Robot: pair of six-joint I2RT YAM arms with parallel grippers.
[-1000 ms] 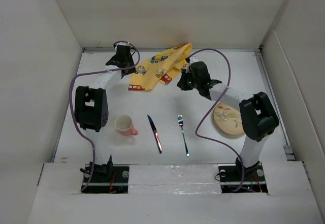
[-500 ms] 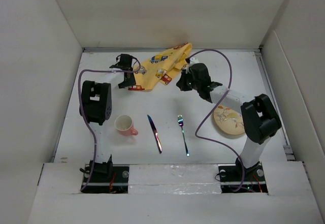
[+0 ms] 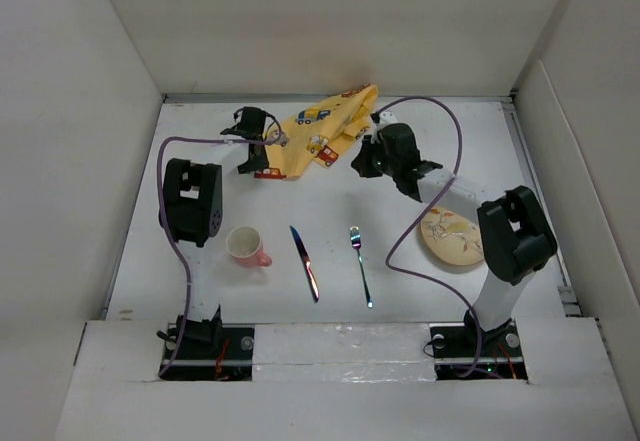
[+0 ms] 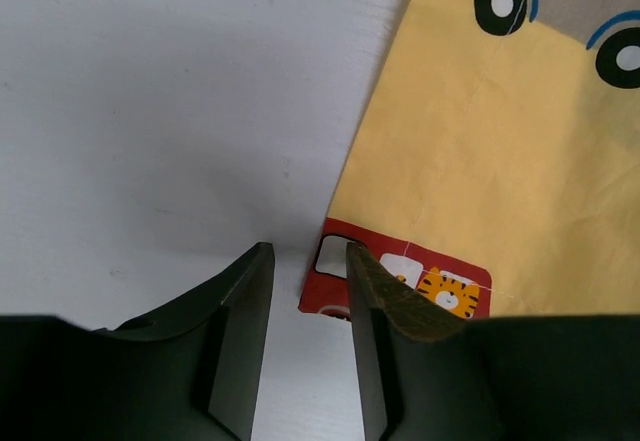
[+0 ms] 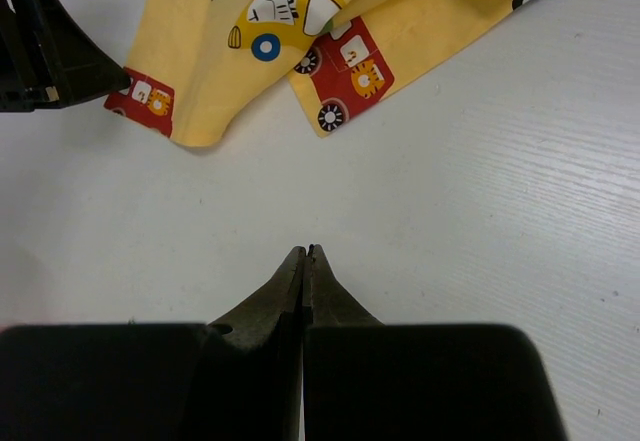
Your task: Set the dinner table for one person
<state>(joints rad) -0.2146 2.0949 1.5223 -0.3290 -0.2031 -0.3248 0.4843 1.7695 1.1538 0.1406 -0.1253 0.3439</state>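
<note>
The yellow mat's fold [image 3: 315, 145] lies over the mat's red corner [image 3: 328, 156] nearest my right gripper. My right gripper should grab that corner and pull it away from my left gripper.
The white dinner table [image 3: 330, 196] holds a crumpled yellow cloth mat [image 3: 320, 131] printed with vehicles at the back. My left gripper [image 3: 260, 164] is low at the mat's near-left corner. In the left wrist view it [image 4: 308, 253] is open with a narrow gap, and the mat's red corner [image 4: 325, 281] lies between the fingers. My right gripper [image 3: 365, 166] is just right of the mat. In the right wrist view it [image 5: 306, 251] is shut and empty above bare table, with the mat [image 5: 300, 51] ahead of it.
A pink cup [image 3: 243, 245], a knife [image 3: 305, 262] and a fork [image 3: 360, 264] lie in a row near the front. A patterned plate [image 3: 451, 236] sits at the right, partly under the right arm. Pale walls enclose the table.
My left gripper has swung from the back left down and right to the mat's near-left corner. The right gripper has risen slightly. The mat and tableware have not moved.
</note>
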